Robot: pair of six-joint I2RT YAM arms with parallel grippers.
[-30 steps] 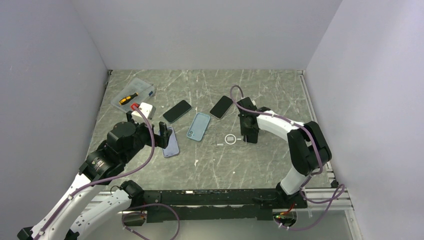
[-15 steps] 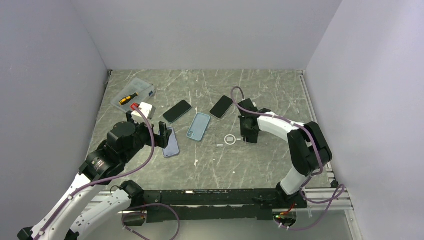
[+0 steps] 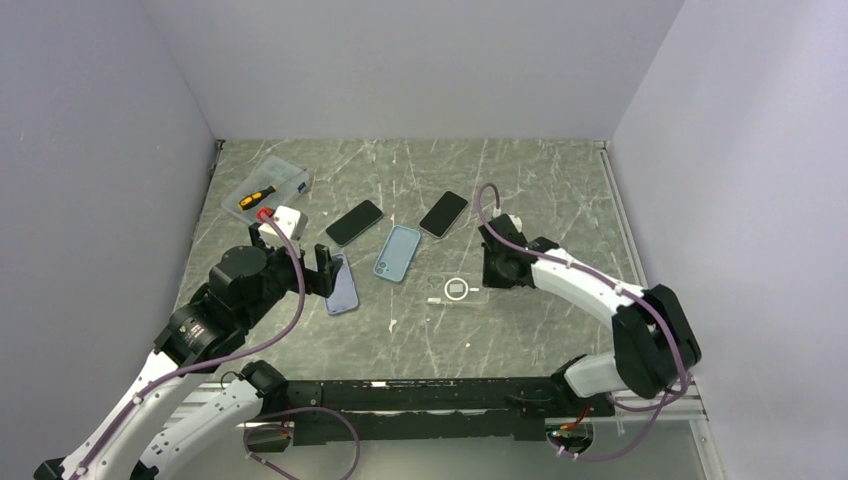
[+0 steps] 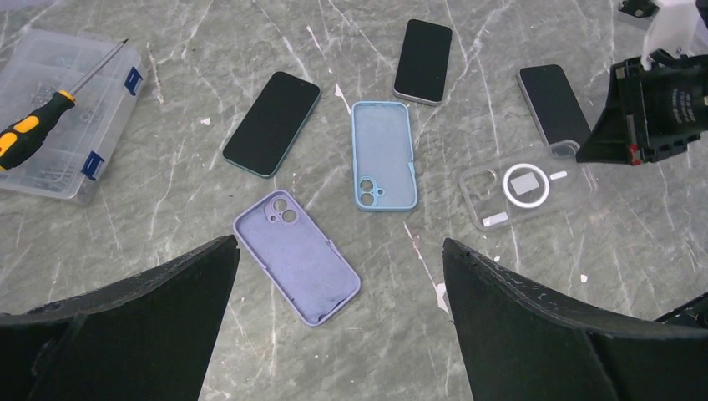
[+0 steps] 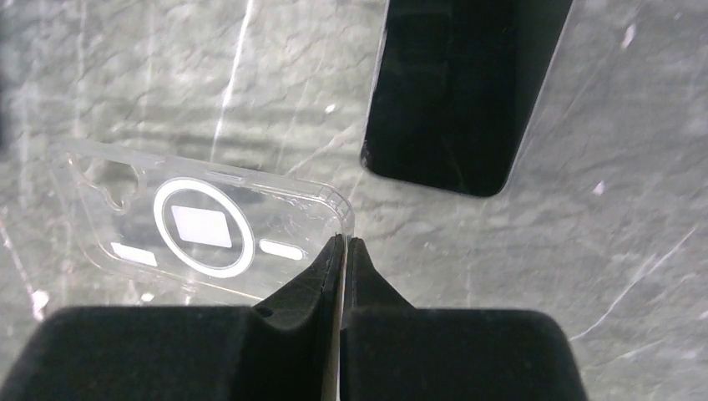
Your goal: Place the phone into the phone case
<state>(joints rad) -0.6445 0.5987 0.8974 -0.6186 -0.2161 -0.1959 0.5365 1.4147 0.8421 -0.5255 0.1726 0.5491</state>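
My right gripper has the clear case (image 3: pixel 456 289) hanging free of the phone. It should keep moving the case to the open marble in front (image 3: pixel 437 333) until the case lies flat.
My right gripper (image 3: pixel 487 277) is shut on the edge of the clear phone case (image 3: pixel 455 290), which has a white ring on it. The right wrist view shows my jaws pinched on the clear case's (image 5: pixel 200 225) corner wall, with a black phone (image 5: pixel 463 92) lying just beyond. My left gripper (image 4: pixel 338 317) is open and empty above the purple case (image 4: pixel 296 255). The left wrist view also shows a light blue case (image 4: pixel 383 154), the clear case (image 4: pixel 522 184) and three black phones (image 4: pixel 271 124), (image 4: pixel 422 61), (image 4: pixel 553 102) lying flat. The purple case (image 3: pixel 341 285) lies by my left gripper (image 3: pixel 325 268).
A clear plastic parts box (image 3: pixel 265 190) with an orange-handled screwdriver (image 3: pixel 257 196) on it sits at the back left. Grey walls enclose the marble table on three sides.
My right arm has swung its elbow out to the right, and its gripper has moved slightly nearer, lifting the clear case off the table and carrying it a little toward the near left. The left arm has barely moved.
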